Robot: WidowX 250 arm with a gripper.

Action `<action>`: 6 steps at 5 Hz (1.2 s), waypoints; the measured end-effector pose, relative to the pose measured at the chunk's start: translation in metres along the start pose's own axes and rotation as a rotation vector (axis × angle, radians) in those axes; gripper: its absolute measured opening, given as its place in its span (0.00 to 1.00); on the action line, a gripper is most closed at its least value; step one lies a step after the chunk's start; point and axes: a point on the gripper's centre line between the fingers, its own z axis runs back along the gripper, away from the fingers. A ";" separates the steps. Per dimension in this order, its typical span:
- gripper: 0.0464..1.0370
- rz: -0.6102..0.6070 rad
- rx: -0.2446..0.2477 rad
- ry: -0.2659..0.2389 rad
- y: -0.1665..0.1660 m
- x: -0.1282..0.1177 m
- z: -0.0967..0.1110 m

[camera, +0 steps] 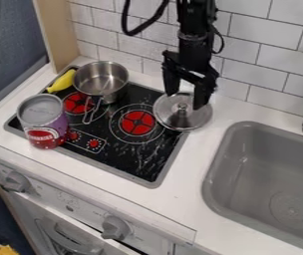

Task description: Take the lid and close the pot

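I expect just empty stove and counter under the lid when I raise it, because the lid's rim lies low across the edge of the stove.
My gripper (pixel 185 99) hangs over the right edge of the stove, its two fingers spread apart on either side of the lid's knob. The round, silvery lid (pixel 193 119) lies with its left part over the stove and its right part over the white counter. At the back left of the stove is the steel pot (pixel 101 80), uncovered, with its handle pointing toward the front.
A purple and red can (pixel 44 122) stands at the stove's left edge. Behind it, beside the pot, lies a yellow object (pixel 62 81). The grey sink (pixel 270 184) is on the right, and a tiled wall (pixel 260 60) rises behind.
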 end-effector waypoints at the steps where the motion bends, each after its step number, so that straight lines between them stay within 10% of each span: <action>1: 0.96 -0.022 0.000 0.029 -0.001 0.004 -0.014; 3: 0.93 -0.027 -0.028 0.075 -0.002 0.008 -0.025; 5: 0.34 -0.047 -0.007 0.074 0.001 0.008 -0.026; 6: 0.24 -0.061 0.003 0.074 -0.002 0.005 -0.028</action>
